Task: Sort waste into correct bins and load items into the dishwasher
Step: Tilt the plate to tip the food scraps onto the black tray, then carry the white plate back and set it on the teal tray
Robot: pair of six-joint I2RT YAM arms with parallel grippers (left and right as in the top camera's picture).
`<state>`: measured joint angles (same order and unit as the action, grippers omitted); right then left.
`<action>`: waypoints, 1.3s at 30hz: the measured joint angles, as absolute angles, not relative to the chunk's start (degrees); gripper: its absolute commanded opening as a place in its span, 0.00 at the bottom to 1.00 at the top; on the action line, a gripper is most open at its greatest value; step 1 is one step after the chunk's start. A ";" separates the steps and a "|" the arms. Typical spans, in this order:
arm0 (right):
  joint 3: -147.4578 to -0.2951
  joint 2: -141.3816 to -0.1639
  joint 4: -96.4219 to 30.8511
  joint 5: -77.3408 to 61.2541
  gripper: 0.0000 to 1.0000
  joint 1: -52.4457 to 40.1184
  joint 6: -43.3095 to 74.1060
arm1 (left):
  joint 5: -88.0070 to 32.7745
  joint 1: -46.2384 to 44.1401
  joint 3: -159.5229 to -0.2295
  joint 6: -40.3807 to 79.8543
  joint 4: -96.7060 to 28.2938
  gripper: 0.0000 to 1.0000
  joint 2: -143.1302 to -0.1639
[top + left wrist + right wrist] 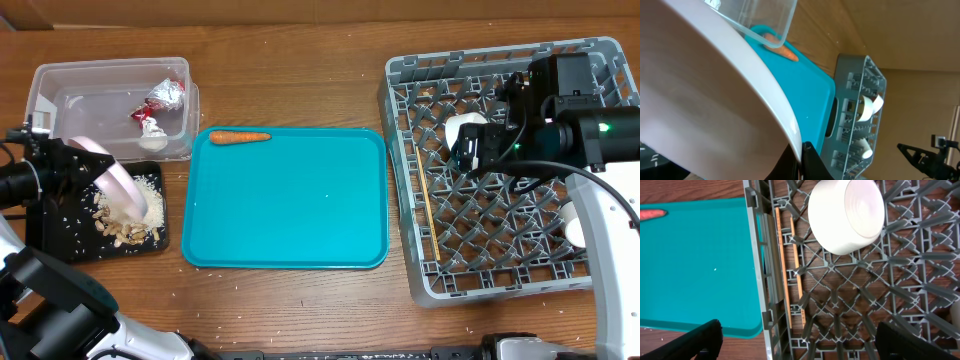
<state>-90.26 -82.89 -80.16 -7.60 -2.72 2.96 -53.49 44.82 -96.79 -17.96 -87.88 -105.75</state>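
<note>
The white plate (121, 191) is above the black tray, a long way from the dish rack, so next my left gripper puts it down on the teal tray (283, 179) for my right gripper.
My left gripper (72, 168) (802, 161) is shut on the rim of a white plate (120, 190) (700, 90). It holds the plate tilted steeply over the black tray (58, 238), where beige food scraps with rice (128, 228) lie. The clear tub (60, 85) (760, 20) holds the red wrapper (166, 95) and the foil ball (152, 126). The orange carrot (240, 137) (785, 51) (651, 214) lies on the teal tray. My right gripper (470, 150) (800, 340) is open and empty above the grey dish rack (600, 60) (760, 255), near a white bowl (462, 127) (846, 214) and the chopsticks (427, 215) (782, 270).
The teal tray (290, 210) lies between the bins and the rack. Loose rice grains are scattered on the wood around the black tray. Another white dish (573, 225) sits at the rack's right side, partly under my right arm.
</note>
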 measured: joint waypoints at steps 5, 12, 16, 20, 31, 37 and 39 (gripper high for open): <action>-90.26 -82.91 -80.20 -7.55 1.00 -2.72 2.98 | -55.35 44.62 -96.79 -18.26 -87.88 0.04 -105.75; -90.26 -82.91 -80.18 -7.51 1.00 -2.72 2.98 | -55.86 44.60 -96.79 -18.55 -89.03 0.04 -105.75; -90.26 -82.91 -80.09 -7.51 1.00 -2.70 2.98 | -56.34 43.92 -96.79 -19.81 -92.16 0.04 -105.75; -90.26 -82.91 -79.70 -7.51 1.00 -2.70 2.98 | -57.25 40.25 -96.79 -22.13 -94.96 0.04 -105.75; -90.26 -82.91 -79.61 -7.51 1.00 -2.70 2.98 | -55.27 14.44 -96.79 -23.77 -92.27 0.04 -105.75; -90.21 -82.91 -79.57 -7.53 1.00 -2.72 3.01 | -44.56 -1.15 -96.79 -12.88 -78.50 0.04 -105.75; -90.19 -82.91 -79.61 -7.49 1.00 -2.70 2.98 | -37.71 -7.22 -96.79 -6.96 -73.82 0.04 -105.75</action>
<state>-90.19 -82.91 -79.61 -7.49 -2.70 2.98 -37.71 -7.22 -96.79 -6.96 -73.82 -105.75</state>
